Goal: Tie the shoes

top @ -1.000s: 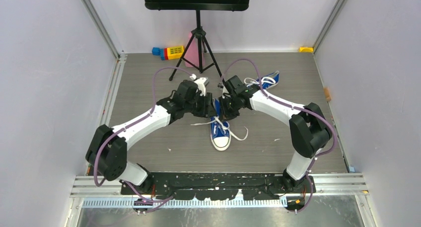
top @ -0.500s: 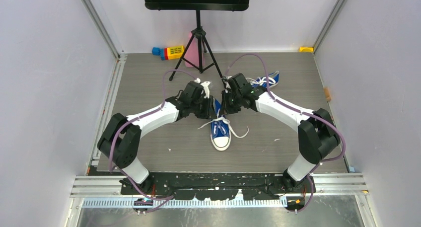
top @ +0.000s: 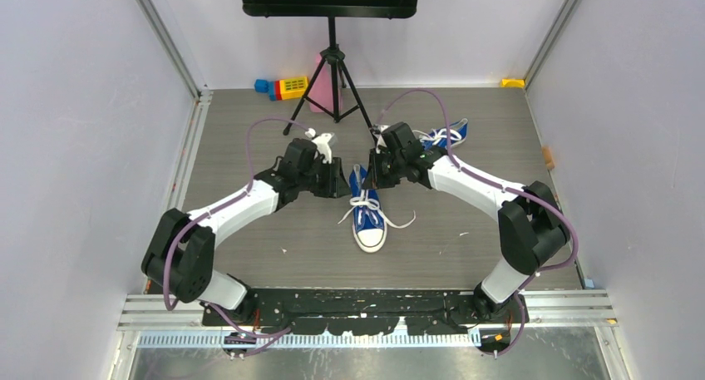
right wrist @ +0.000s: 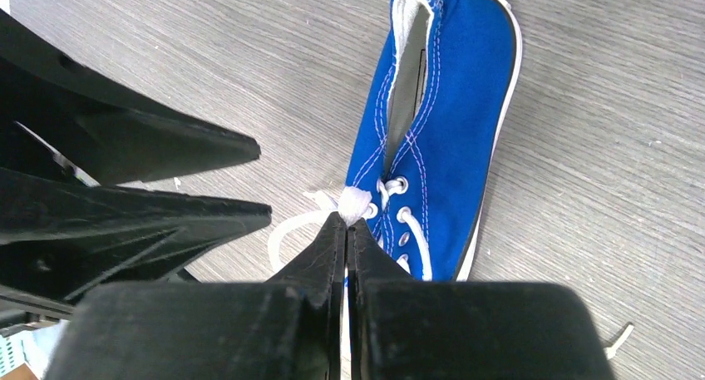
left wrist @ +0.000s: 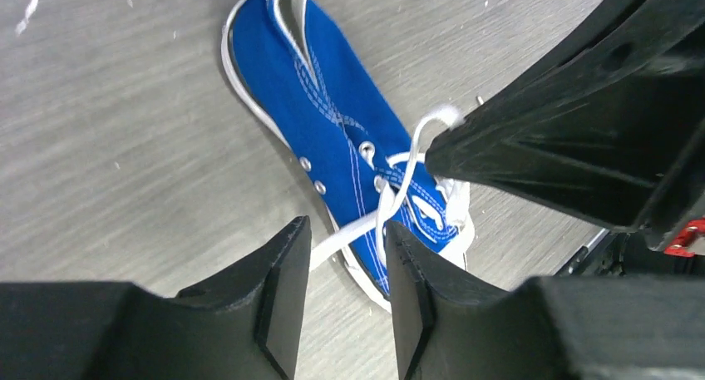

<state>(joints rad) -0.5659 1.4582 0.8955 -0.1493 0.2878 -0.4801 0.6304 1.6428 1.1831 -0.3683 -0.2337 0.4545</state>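
I should take over the raised lace [left wrist: 443, 115] with my left gripper, because my right gripper is busy with it. This will free my right gripper for the trailing lace [top: 403, 224].
One blue sneaker [top: 368, 216] lies mid-floor with its white toe toward the arms; its white laces [top: 397, 223] trail loose to both sides. The second sneaker [top: 446, 134] lies behind my right arm. My right gripper [top: 371, 179] hovers over the first shoe's tongue. In the right wrist view the gripper [right wrist: 347, 219] is shut on a bunched bit of lace [right wrist: 355, 202] above the shoe [right wrist: 441, 122]. My left gripper [top: 342, 183] is just left of the shoe. In the left wrist view it [left wrist: 346, 224] is open above the shoe [left wrist: 332, 130], with a lace loop [left wrist: 391, 205] below the gap, ungripped.
A black music-stand tripod [top: 332, 72] stands at the back centre. Coloured toy blocks [top: 283, 87] and a pink object [top: 318, 85] lie beside it. A yellow piece [top: 513, 82] sits in the back right corner. Grey walls close in both sides.
My left gripper has drawn back to the left, away from the shoe. The right gripper has stayed over the shoe's tongue. The loose left lace end has shifted closer to the shoe.
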